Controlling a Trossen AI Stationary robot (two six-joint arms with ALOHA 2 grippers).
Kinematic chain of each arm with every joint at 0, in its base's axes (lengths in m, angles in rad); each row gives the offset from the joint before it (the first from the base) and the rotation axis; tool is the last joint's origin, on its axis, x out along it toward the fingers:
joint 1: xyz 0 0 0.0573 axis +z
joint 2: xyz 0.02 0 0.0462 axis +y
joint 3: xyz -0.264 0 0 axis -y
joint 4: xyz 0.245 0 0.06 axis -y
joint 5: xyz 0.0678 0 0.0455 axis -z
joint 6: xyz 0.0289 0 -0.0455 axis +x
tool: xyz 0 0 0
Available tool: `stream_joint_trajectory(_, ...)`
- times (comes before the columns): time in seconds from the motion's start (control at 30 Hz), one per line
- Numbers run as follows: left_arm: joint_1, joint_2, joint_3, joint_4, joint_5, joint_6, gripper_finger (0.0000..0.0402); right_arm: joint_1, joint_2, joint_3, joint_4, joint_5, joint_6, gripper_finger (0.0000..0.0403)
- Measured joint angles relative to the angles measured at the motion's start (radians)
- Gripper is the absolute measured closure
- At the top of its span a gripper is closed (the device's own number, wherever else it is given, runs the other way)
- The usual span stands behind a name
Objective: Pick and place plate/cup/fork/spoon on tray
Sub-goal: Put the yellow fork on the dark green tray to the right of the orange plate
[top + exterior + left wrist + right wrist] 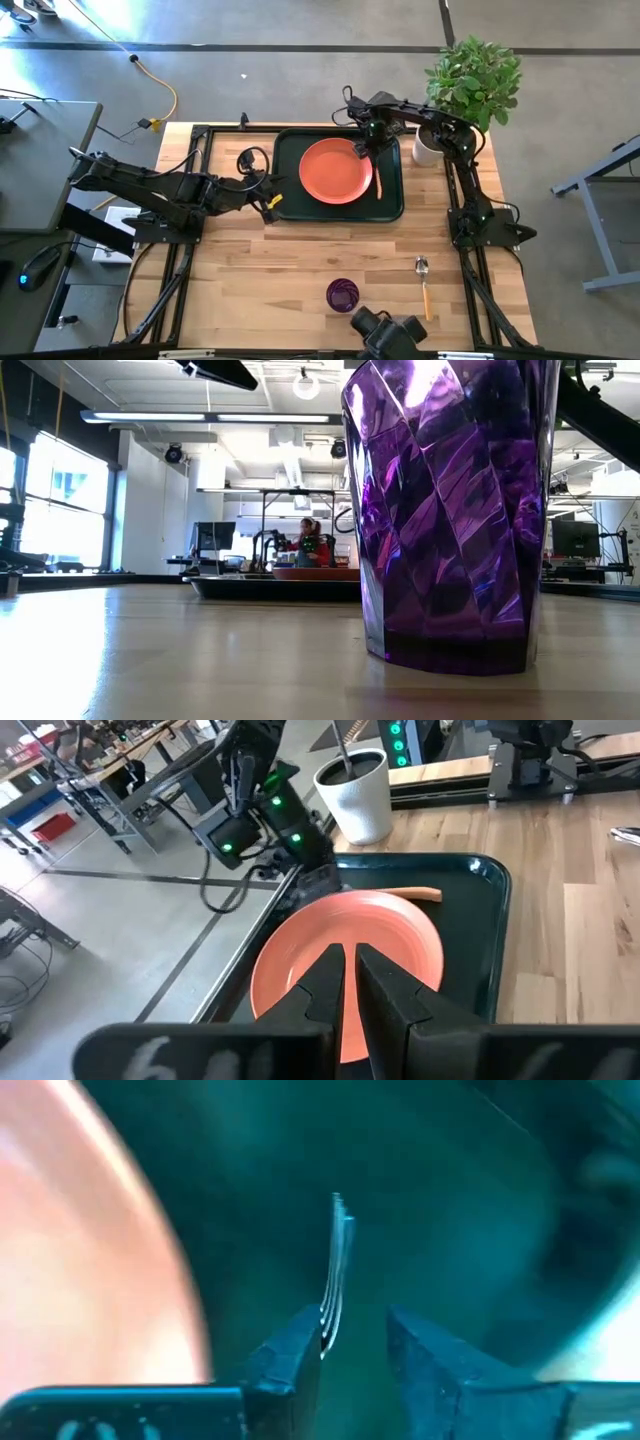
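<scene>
The fork's handle [378, 184] lies close against the plate's rim, so my right gripper should move from the fork's head to the handle and shift the fork towards the tray's edge [400, 188].
The dark green tray [390, 205] lies at the table's far middle, with the orange-red plate [335, 170] resting flat in it. The fork [378, 183] lies on the tray floor right of the plate. My right gripper [362, 148] is open just above the fork's tined head [338, 1260]. My left gripper [272, 203] is shut and empty at the tray's left near corner, and points at the plate [350, 935]. The purple cup [342, 294] stands upright near the table's near edge and fills the low view [450, 510]. The spoon [423, 280] lies on the table to the right of the cup. My right gripper comes at the fork from above, one finger on either side of the tined head [330, 1310]. The head lies close beside one finger [295, 1355]. I cannot tell whether they touch. The fork's handle [412, 893] rests on the tray.
A white pot [428, 147] with a green plant [475, 78] stands just right of the tray's far right corner, beside my right arm. A camera mount [385, 328] sits at the near edge by the cup. Bare wood lies between the tray and the cup.
</scene>
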Motion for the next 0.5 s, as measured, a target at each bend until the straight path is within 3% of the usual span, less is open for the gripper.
stream_joint_trajectory(0.23, 0.028, 0.000, 0.000, 0.019, 0.000, 0.008, 0.0383, 0.064, -0.012, 0.000, -0.155, 0.206, 0.006, 0.0300)
stream_joint_trajectory(0.5, 0.048, 0.000, 0.000, -0.007, 0.000, 0.008, 0.0383, 0.136, -0.059, 0.000, -0.195, 0.242, -0.009, 0.0320)
